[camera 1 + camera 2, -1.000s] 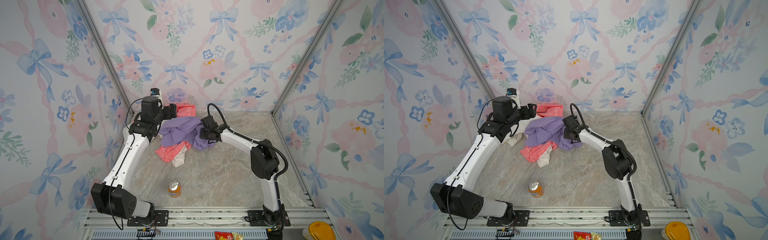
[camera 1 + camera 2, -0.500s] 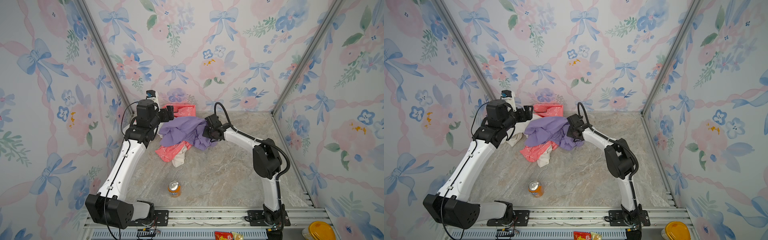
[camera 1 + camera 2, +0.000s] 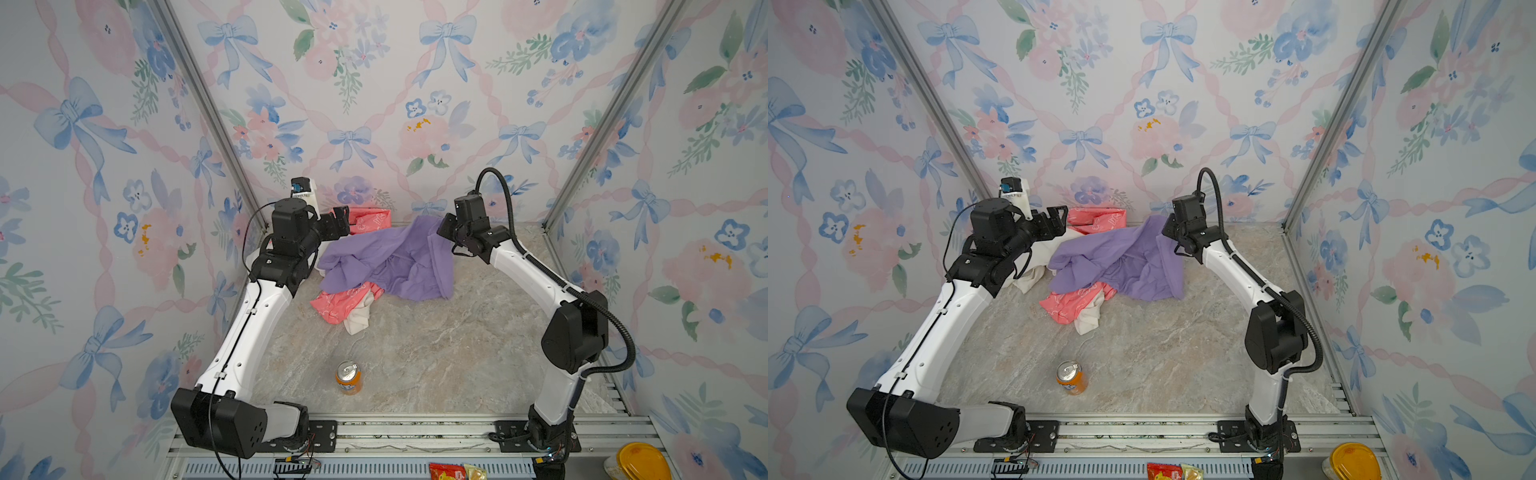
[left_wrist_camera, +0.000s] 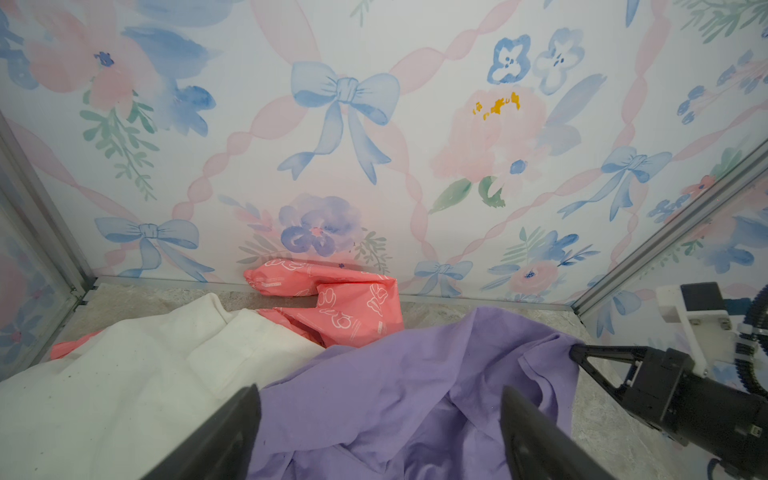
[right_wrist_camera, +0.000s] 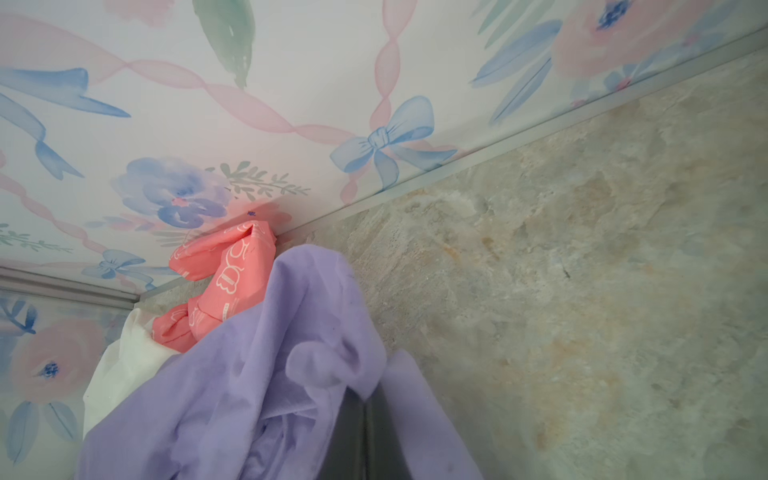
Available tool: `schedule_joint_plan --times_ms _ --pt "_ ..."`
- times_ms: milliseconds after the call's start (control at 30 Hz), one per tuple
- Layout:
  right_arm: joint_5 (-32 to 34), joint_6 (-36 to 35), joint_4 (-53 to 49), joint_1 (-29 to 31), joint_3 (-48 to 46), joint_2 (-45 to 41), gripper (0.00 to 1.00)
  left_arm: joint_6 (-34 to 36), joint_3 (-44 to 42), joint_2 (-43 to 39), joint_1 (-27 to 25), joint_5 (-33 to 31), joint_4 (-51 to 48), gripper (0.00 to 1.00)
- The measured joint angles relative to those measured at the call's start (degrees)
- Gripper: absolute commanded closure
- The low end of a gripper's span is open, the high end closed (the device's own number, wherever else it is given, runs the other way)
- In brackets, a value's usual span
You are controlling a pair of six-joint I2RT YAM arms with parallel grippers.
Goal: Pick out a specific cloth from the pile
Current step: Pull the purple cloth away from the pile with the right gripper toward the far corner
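Observation:
The lavender-purple cloth's far end (image 3: 342,267) hangs over the coral-pink and white cloths. My right gripper should therefore raise the lavender-purple cloth high and swing it over to open floor (image 3: 525,237).
The lavender-purple cloth (image 3: 386,266) (image 3: 1117,262) lies spread over the pile at the back of the floor. My right gripper (image 3: 441,227) (image 3: 1164,230) is shut on the cloth's right corner and holds that corner raised off the floor. In the right wrist view the purple cloth (image 5: 232,374) bunches over the closed jaws of the right gripper (image 5: 365,411). My left gripper (image 3: 343,217) (image 4: 379,392) hangs open above the cloth's left part, holding nothing. The coral-pink bow-print cloth (image 3: 345,301) and the white cloth (image 3: 1034,266) lie under the purple one.
An orange soda can (image 3: 348,377) stands on the marble floor near the front. Part of the coral-pink cloth (image 3: 372,220) leans on the back wall. Patterned walls close in three sides. A yellow-lidded tub (image 3: 638,461) and snack packets (image 3: 453,471) sit beyond the front rail.
The right gripper has shut on the purple cloth's corner and moved up and back to the right, stretching the cloth. The left arm has swung slightly left with its gripper still open.

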Motion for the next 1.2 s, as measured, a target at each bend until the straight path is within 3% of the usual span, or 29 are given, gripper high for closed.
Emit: schedule_joint_plan --times_ms 433,967,1200 --pt "1.4 -11.4 4.0 -7.1 9.3 -3.3 1.00 -1.2 -0.4 0.0 0.0 2.4 3.8 0.05" --pt "2.1 -22.9 8.3 -11.9 30.5 -2.3 1.00 -3.0 -1.6 0.4 0.0 2.8 9.1 0.02" --pt "1.7 -25.0 7.8 -13.9 32.1 0.9 1.00 -3.1 -1.6 1.6 0.0 2.8 10.7 0.02"
